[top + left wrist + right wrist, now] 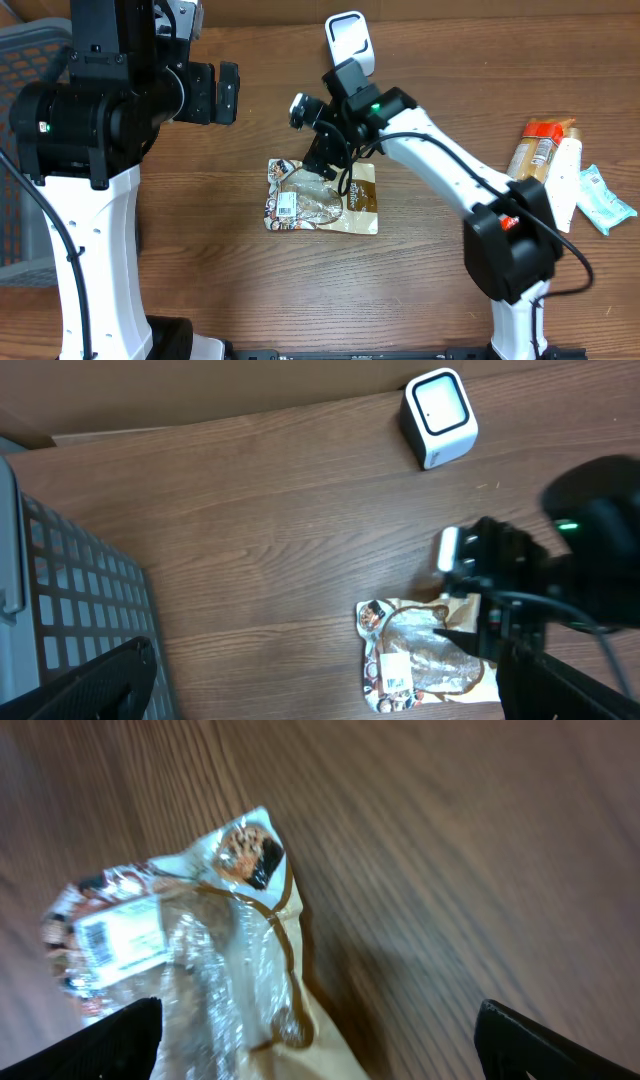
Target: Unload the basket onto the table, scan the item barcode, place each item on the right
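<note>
My right gripper is dealing with the pouch, which lies crosswise with its barcode label toward the basket. This gripper should turn the label toward the scanner and grip the pouch's edge again before it lifts.
The item is a flat brown and clear pouch lying on the wooden table, with a white barcode label facing up near its left end. The white scanner stands at the back of the table. My right gripper hovers open just over the pouch's upper edge. In the right wrist view the pouch and its label lie loose between the spread fingertips. My left gripper is open, high and to the left, holding nothing. The left wrist view shows the pouch and the scanner.
A grey wire basket stands at the far left and is also in the left wrist view. At the right edge lie an orange-capped bottle, a white tube and a teal packet.
</note>
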Motion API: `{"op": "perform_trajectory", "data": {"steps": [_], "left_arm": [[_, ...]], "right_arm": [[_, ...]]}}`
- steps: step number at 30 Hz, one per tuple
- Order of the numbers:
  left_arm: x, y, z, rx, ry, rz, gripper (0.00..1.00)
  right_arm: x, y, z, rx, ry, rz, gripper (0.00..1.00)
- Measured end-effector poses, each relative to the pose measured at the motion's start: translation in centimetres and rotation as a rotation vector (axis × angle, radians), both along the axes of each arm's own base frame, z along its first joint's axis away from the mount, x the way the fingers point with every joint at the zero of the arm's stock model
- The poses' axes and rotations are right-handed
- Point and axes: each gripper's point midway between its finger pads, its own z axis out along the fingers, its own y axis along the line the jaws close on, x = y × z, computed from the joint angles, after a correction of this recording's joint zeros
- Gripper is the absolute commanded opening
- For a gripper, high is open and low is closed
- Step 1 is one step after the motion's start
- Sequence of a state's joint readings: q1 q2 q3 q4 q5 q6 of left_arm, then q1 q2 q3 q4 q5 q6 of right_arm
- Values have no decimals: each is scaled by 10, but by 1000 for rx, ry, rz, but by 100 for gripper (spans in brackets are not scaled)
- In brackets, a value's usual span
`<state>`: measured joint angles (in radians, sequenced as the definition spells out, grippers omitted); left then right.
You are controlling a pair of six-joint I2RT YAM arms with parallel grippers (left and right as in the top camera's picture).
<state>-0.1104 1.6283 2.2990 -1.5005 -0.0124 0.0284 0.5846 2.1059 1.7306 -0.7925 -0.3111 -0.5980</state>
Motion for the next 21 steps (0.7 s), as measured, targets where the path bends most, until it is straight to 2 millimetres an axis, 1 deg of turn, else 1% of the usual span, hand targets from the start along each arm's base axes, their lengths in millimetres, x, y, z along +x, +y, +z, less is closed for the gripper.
{"op": "perform_trajectory", "data": {"steps": [1,6,9,11,13,14,15,19,20,21], "left_arm": [[0,0,0,0,0,0,100],[0,0,0,0,0,0,100],[0,0,0,0,0,0,100],[0,0,0,0,0,0,100],[0,0,0,0,0,0,100],[0,0,0,0,0,0,100],[0,0,0,0,0,0,100],[0,0,0,0,0,0,99],[0,0,0,0,0,0,100],[0,0,0,0,0,0,99]], "right_arm": [[0,0,-6,-6,4,6,100],[-4,-1,-55,-58,75,37,98],[-10,0,-68,-55,114,54,93],[-14,0,-73,-56,140,63,88],[-18,-1,-75,-59,157,67,84],[-20,-1,-75,-60,166,68,81],[-23,-3,-75,-65,180,70,76],[-42,-13,-79,-105,265,73,65],[-48,-16,-79,-118,292,72,59],[-52,-19,-80,-126,310,72,49]]}}
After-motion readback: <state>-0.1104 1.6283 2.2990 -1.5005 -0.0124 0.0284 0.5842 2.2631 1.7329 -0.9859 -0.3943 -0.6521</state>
